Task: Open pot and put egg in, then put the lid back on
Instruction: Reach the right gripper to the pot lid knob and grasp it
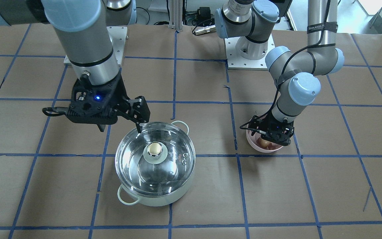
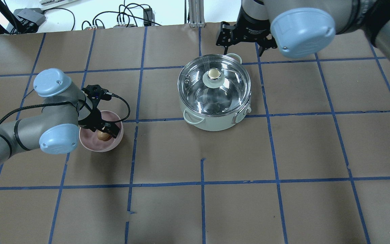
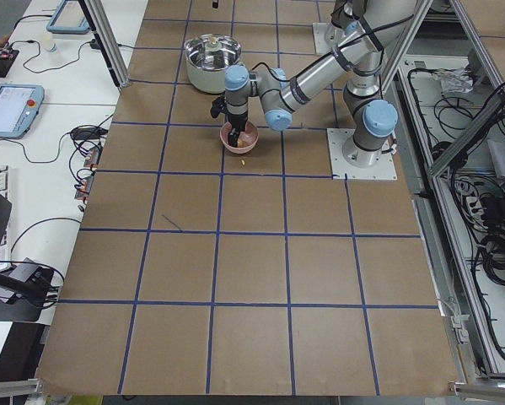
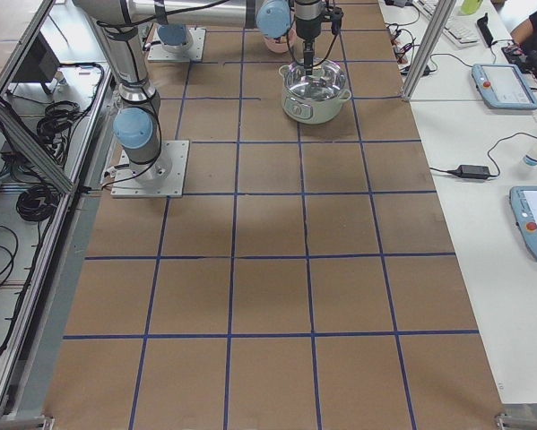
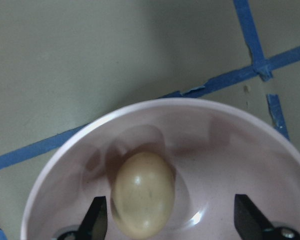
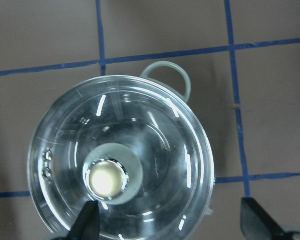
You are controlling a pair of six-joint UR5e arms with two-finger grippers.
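Observation:
The pot is covered by the glass lid [image 1: 163, 171], so my right gripper should pick the lid up by its knob [image 1: 154, 149] and hold it to the side before my left gripper brings the egg.
The mint-green pot [image 2: 215, 123] stands on the table with the glass lid [image 2: 230, 86] on it, its beige-topped knob [image 2: 213, 74] upright. My right gripper [image 6: 172, 222] is open and hovers above the lid [image 6: 155, 150], over the pot's far rim; it also shows in the front view [image 1: 138, 117]. The tan egg [image 5: 143, 192] lies in a pink bowl [image 5: 225, 145]. My left gripper [image 5: 171, 220] is open and lowered into the bowl, the egg between its fingers, close to the left one. The overhead view shows the egg [image 2: 103, 136] under the left gripper [image 2: 105, 129].
The pink bowl [image 2: 93, 146] sits about one grid square from the pot [image 1: 164, 199], on the robot's left. Brown paper with blue tape lines covers the table. Cables and arm bases lie along the back edge.

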